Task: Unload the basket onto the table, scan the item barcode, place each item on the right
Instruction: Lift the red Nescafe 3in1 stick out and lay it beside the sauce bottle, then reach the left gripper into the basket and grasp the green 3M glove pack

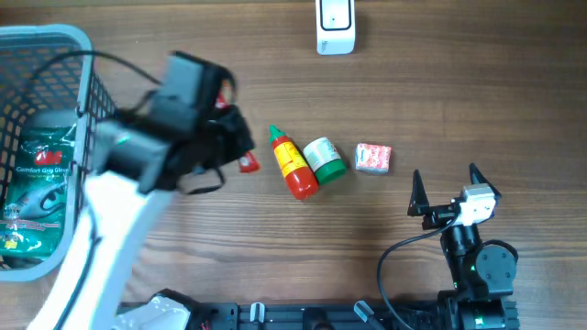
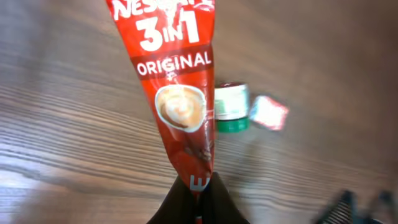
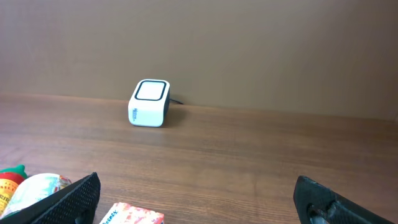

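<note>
The red sachet (image 1: 249, 162) is hanging near the clear space (image 1: 275, 189) beside the red sauce bottle, so my left gripper should keep lowering it and let it go there.
A red Nescafe 3in1 coffee sachet (image 2: 180, 93) hangs lengthwise above the table, and my left gripper (image 2: 198, 182) is shut on its lower end. In the overhead view only the sachet's red tip (image 1: 249, 164) shows past the left arm, left of centre. The white barcode scanner (image 1: 335, 27) stands at the far edge of the table, also seen as a small box (image 3: 149, 102) in the right wrist view. My right gripper (image 1: 447, 188) rests at the near right, open and holding nothing.
A red sauce bottle (image 1: 293, 167), a green-and-white tin (image 1: 324, 158) and a small pink packet (image 1: 372, 158) lie in a row mid-table. A grey basket (image 1: 87, 101) at the left holds a green packet (image 1: 41, 174).
</note>
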`<state>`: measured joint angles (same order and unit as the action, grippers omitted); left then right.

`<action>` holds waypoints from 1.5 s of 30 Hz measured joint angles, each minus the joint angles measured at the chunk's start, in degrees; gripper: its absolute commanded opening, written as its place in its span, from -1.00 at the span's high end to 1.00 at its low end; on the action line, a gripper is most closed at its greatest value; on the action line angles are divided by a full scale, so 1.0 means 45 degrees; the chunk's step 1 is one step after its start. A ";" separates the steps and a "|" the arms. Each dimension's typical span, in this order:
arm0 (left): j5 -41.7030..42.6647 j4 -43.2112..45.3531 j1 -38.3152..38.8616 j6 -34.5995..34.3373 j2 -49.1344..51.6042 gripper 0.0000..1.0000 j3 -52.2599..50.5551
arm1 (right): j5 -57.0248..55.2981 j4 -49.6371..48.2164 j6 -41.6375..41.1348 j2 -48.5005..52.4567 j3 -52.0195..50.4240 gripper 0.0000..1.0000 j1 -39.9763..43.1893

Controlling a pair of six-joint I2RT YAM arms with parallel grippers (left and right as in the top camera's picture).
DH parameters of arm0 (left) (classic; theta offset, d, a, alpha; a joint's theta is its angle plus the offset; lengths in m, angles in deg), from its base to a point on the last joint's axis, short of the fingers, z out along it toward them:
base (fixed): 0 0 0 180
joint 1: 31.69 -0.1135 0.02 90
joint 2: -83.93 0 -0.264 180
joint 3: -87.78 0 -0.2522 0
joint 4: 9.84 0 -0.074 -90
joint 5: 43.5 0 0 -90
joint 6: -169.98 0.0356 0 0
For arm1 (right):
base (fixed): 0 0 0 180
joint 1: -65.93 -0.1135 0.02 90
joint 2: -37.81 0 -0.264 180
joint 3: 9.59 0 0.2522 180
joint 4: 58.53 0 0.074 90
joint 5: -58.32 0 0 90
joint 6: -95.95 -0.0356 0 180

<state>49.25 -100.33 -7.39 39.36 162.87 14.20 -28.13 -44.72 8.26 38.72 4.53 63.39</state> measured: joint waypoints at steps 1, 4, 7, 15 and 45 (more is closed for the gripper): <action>-0.0180 0.0204 0.0209 -0.0078 0.0277 0.92 -0.0442 | 0.0000 0.0000 0.0000 0.0000 0.0000 -0.99 0.0000; -0.0539 0.1035 0.0597 -0.0228 0.1059 0.92 -0.1865 | 0.0000 0.0000 0.0000 0.0000 0.0000 -1.00 0.0000; -0.0699 0.1962 0.0665 -0.0340 0.1472 0.92 -0.3332 | 0.0000 0.0000 0.0000 0.0000 0.0000 -1.00 0.0000; -0.0787 0.5741 0.0923 -0.0418 0.1821 0.92 -0.7048 | 0.0000 0.0000 0.0000 0.0000 0.0000 -0.99 0.0000; -0.5013 0.0092 0.0996 0.0544 0.1205 -1.00 0.1914 | 0.0000 0.0000 0.0000 0.0000 0.0000 -1.00 0.0000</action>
<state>26.69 -99.91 -2.91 41.81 168.29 22.81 -28.13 -44.72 8.26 38.72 4.53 63.39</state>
